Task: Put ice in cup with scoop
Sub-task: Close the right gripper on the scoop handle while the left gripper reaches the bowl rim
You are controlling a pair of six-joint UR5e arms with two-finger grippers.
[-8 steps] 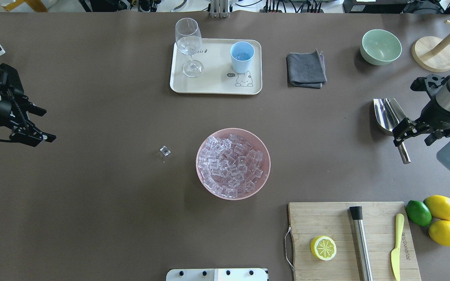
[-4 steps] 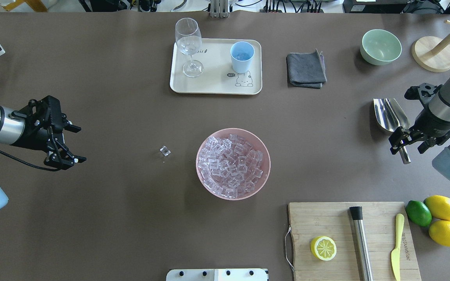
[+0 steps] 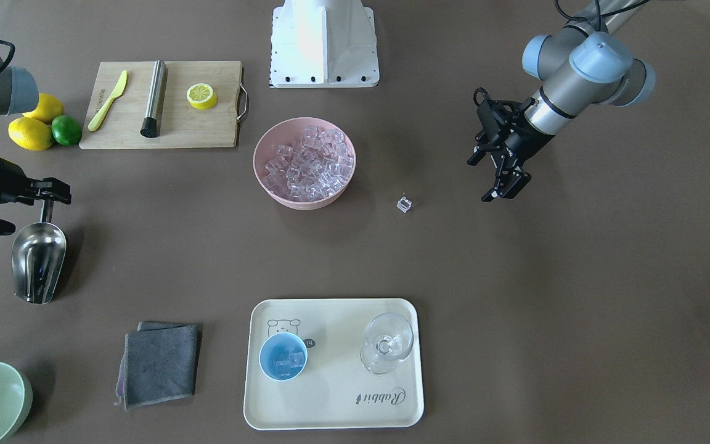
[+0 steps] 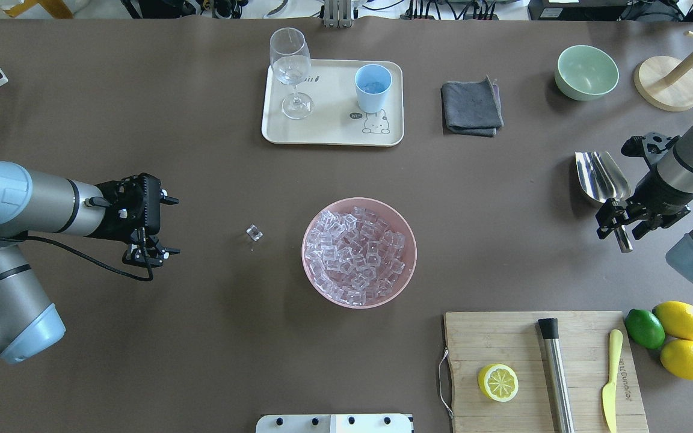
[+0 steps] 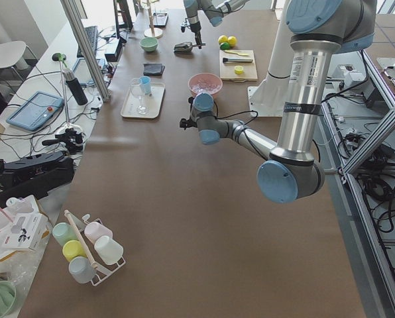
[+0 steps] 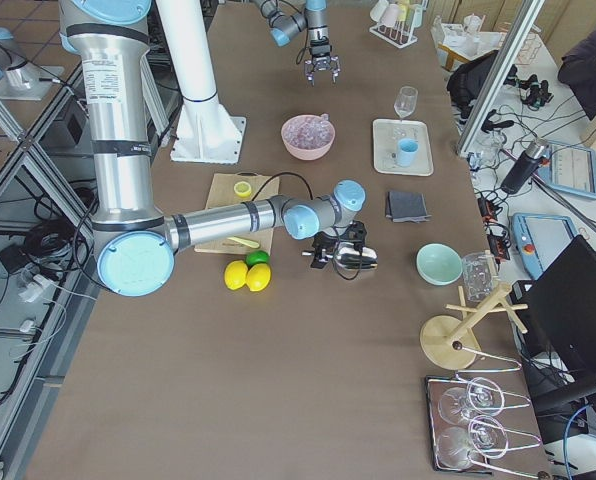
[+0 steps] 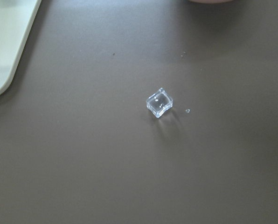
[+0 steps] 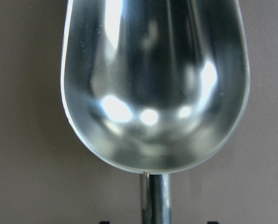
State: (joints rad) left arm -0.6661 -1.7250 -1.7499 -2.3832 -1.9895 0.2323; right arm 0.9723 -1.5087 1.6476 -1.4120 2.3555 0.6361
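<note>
I expect a few cubes to spill outside when I scoop with the steel scoop, because the ice is heaped loosely close to the pink bowl's rim.
The steel scoop lies on the table at the right, and its trough fills the right wrist view. My right gripper is open, its fingers on either side of the rod handle. The pink bowl at the centre is full of ice. One loose ice cube lies left of the bowl and shows in the left wrist view. My left gripper is open and empty, left of that cube. The light-blue cup stands on the tray with a few cubes inside.
The cream tray also holds a stemmed glass. A grey cloth and a green bowl sit at the far right. A cutting board with a lemon half, steel cylinder and knife is near right, beside lemons.
My left arm has swung in from the left edge towards the loose cube. My right gripper has come down a little over the scoop handle. The scoop has not moved.
</note>
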